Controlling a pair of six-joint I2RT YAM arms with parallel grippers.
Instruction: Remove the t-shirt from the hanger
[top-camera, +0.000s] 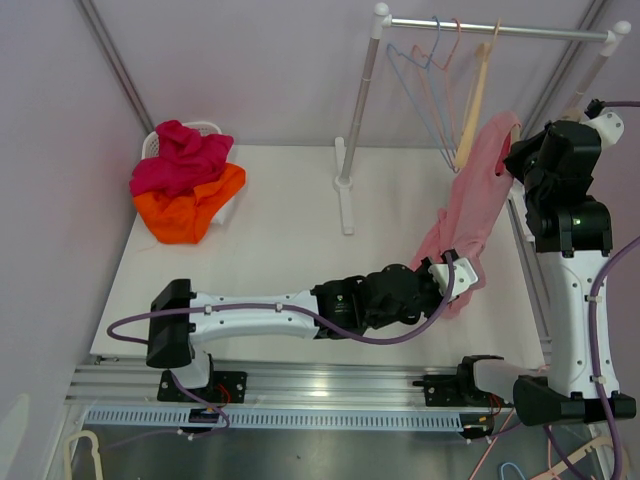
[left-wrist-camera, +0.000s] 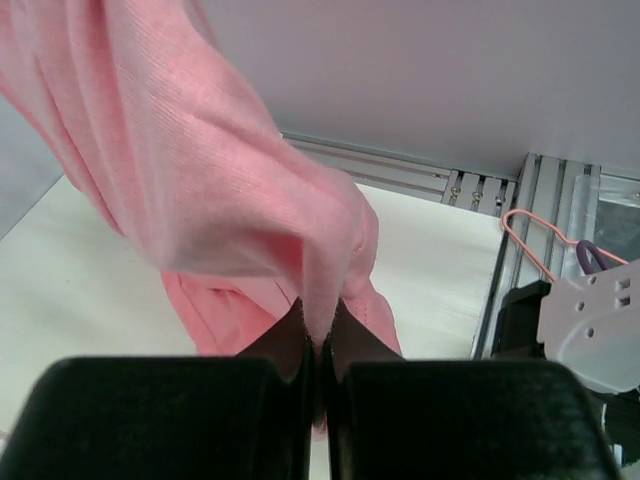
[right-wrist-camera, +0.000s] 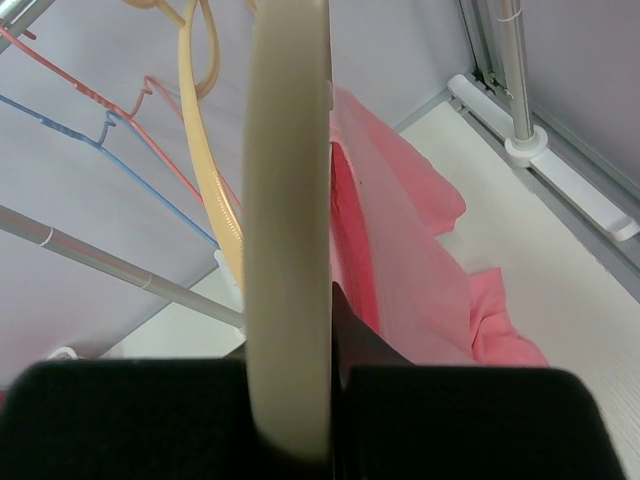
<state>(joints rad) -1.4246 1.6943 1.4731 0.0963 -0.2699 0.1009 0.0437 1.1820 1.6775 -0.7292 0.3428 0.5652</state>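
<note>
I should pull the cloth up toward the basket (top-camera: 206, 128) with my left gripper, because the pink t-shirt's top (top-camera: 495, 142) is still on the cream hanger above that low gripper.
A pink t-shirt (top-camera: 472, 195) hangs at the right from a cream hanger (top-camera: 473, 100) held in my right gripper, and its lower part trails toward the table. My left gripper (top-camera: 455, 277) is shut on a fold of the lower cloth. In the left wrist view the t-shirt (left-wrist-camera: 200, 180) runs up and to the left from the pinched left gripper (left-wrist-camera: 320, 335). My right gripper (top-camera: 515, 160) is up beside the shirt's shoulder. In the right wrist view the right gripper (right-wrist-camera: 310, 350) is shut on the hanger (right-wrist-camera: 288, 180), with the t-shirt (right-wrist-camera: 410, 270) draped just right of it.
Blue and orange wire hangers (top-camera: 425, 65) hang on the rail (top-camera: 500, 30). The rack's left post (top-camera: 347, 185) stands mid-table. A white basket (top-camera: 205, 128) with magenta and orange clothes sits at the back left. An orange hanger (left-wrist-camera: 535, 245) lies off the table's front edge.
</note>
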